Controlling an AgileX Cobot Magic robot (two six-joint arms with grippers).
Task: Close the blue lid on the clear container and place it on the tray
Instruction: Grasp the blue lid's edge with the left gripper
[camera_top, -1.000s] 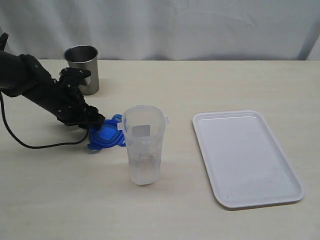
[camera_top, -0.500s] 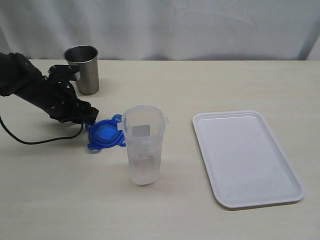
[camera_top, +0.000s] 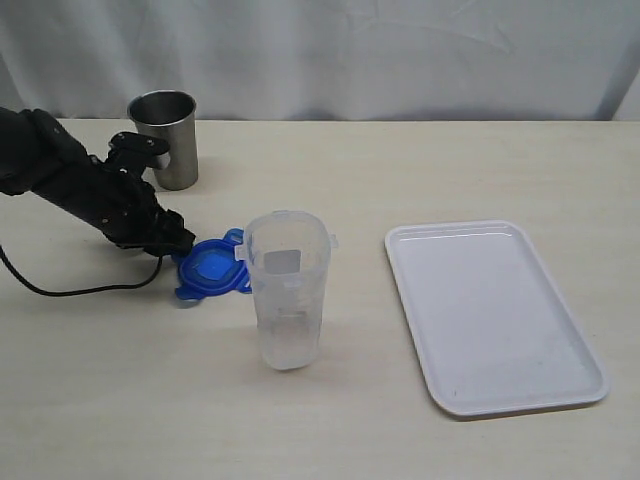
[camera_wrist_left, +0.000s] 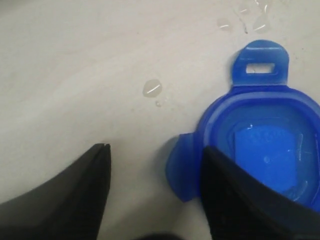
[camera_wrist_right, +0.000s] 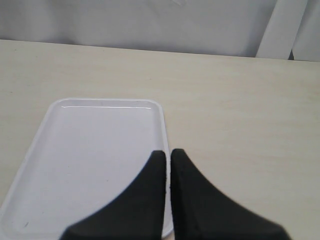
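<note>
The blue lid's flap (camera_wrist_left: 181, 167) is off-centre and near one finger but still between both, so my left gripper should close next and grip the flap before it lifts.
The blue lid (camera_top: 212, 268) lies flat on the table, just left of the upright clear container (camera_top: 287, 290). My left gripper (camera_top: 183, 243) is low at the lid's left edge and open. In the left wrist view the left gripper (camera_wrist_left: 155, 162) has one lid flap (camera_wrist_left: 181, 167) between its fingers, with one finger (camera_wrist_left: 220, 185) over the rim of the blue lid (camera_wrist_left: 265, 145). The white tray (camera_top: 490, 315) lies to the right with nothing on it. My right gripper (camera_wrist_right: 167, 152) is shut and empty, held back in front of the tray (camera_wrist_right: 95, 150); it is out of the exterior view.
A shiny steel cup (camera_top: 165, 135) stands at the back left, behind the left arm. The arm's black cable (camera_top: 80, 290) trails over the table at the left. Water drops (camera_wrist_left: 152, 87) lie on the table near the lid.
The left gripper drew back leftward off the lid, then came a little way back to its left edge. The lid, container and tray have not moved.
</note>
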